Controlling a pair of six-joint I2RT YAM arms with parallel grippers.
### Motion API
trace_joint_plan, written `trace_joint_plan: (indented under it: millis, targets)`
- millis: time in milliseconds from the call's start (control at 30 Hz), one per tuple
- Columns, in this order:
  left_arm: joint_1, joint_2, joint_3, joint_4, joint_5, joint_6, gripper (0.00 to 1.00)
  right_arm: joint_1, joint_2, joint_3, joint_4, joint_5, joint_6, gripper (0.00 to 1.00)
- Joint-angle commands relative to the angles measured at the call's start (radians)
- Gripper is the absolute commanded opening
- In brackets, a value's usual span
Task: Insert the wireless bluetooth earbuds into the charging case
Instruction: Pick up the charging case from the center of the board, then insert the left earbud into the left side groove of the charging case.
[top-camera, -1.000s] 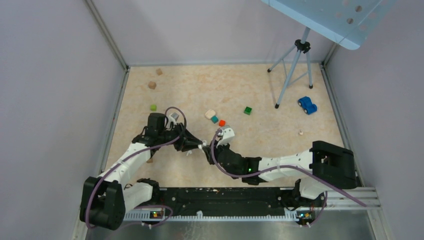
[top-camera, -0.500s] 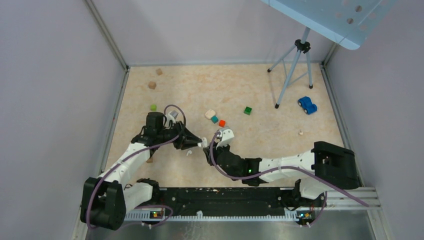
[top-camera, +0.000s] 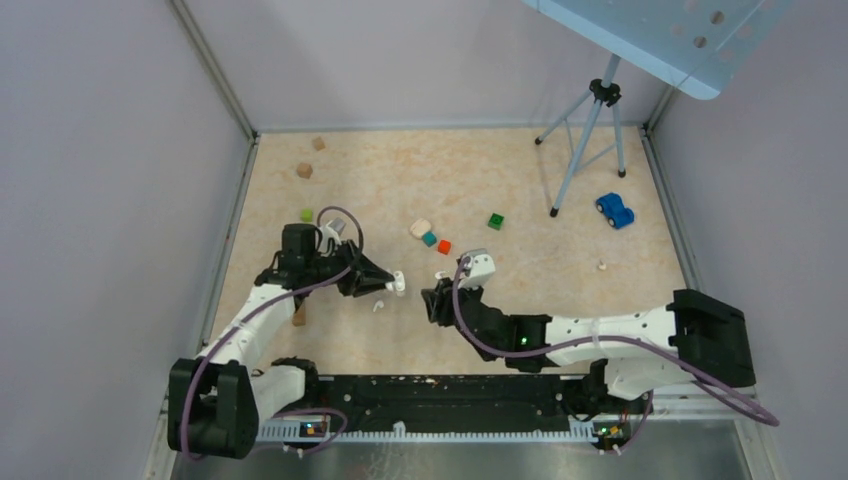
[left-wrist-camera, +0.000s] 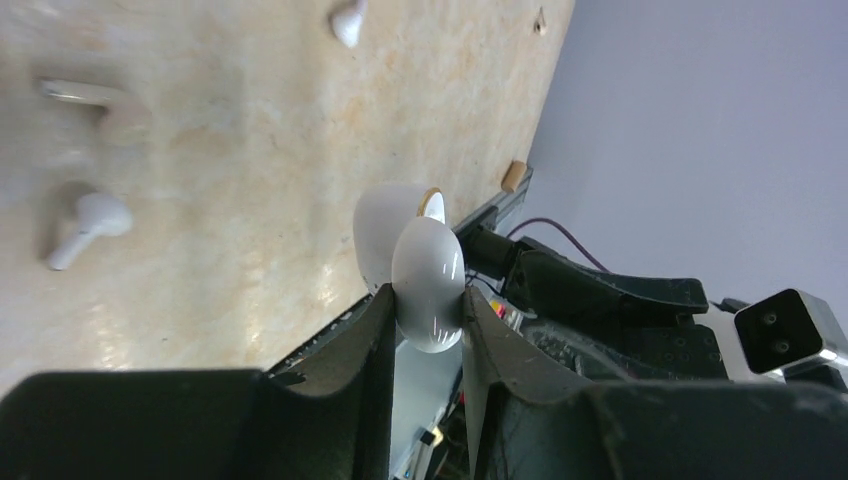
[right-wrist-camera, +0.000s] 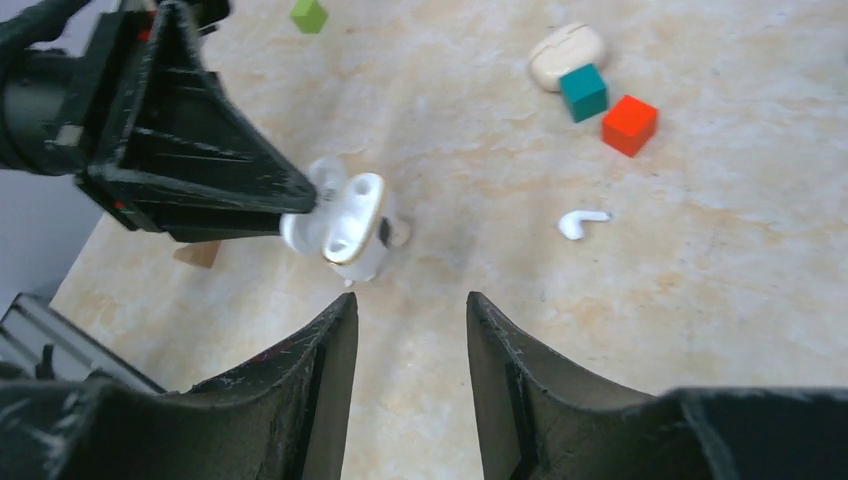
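My gripper will find another earbud hidden behind the case when I carry one over, since a small rounded end sticks out past the charging case (right-wrist-camera: 357, 225).
The charging case (top-camera: 398, 283) is white with a gold rim. Its lid is open, and my left gripper (top-camera: 392, 283) is shut on it and holds it above the table. It shows between the left fingers (left-wrist-camera: 425, 270) and from the right wrist (right-wrist-camera: 350, 225). One white earbud (top-camera: 378, 306) lies just below the case (left-wrist-camera: 88, 225). Another earbud (top-camera: 440, 274) lies to its right (right-wrist-camera: 583, 221). My right gripper (top-camera: 430, 300) is open and empty (right-wrist-camera: 405, 305), a short way right of the case.
A cream-beige rounded piece (top-camera: 420, 228), a teal cube (top-camera: 429, 238) and a red cube (top-camera: 444, 246) lie behind the grippers. Green cubes (top-camera: 495, 221) and wooden blocks (top-camera: 304, 170) are scattered about. A tripod (top-camera: 590, 140), a blue toy car (top-camera: 614, 210) and a small bead (top-camera: 602, 265) are at the right.
My right gripper has drawn back to the right, away from the case. My left gripper has shifted slightly left and back, still holding the case.
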Motion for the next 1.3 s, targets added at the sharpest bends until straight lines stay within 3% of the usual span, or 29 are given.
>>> trace_joint_plan:
  millis: [0, 67, 333, 600, 1267]
  targets:
    - [0.11, -0.022, 0.061, -0.109, 0.02, 0.139, 0.08, -0.073, -0.062, 0.032, -0.312, 0.043, 0.159, 0.43]
    - [0.153, -0.023, 0.083, -0.171, 0.007, 0.188, 0.08, -0.12, -0.048, 0.072, -0.437, 0.019, 0.16, 0.43]
    - [0.185, -0.053, 0.106, -0.238, -0.033, 0.216, 0.08, -0.232, 0.217, 0.299, -0.577, -0.164, -0.041, 0.36]
    - [0.185, -0.068, 0.092, -0.241, -0.025, 0.217, 0.08, -0.295, 0.429, 0.453, -0.578, -0.271, -0.064, 0.34]
    - [0.191, -0.061, 0.097, -0.244, -0.006, 0.228, 0.08, -0.347, 0.601, 0.512, -0.51, -0.296, -0.09, 0.34]
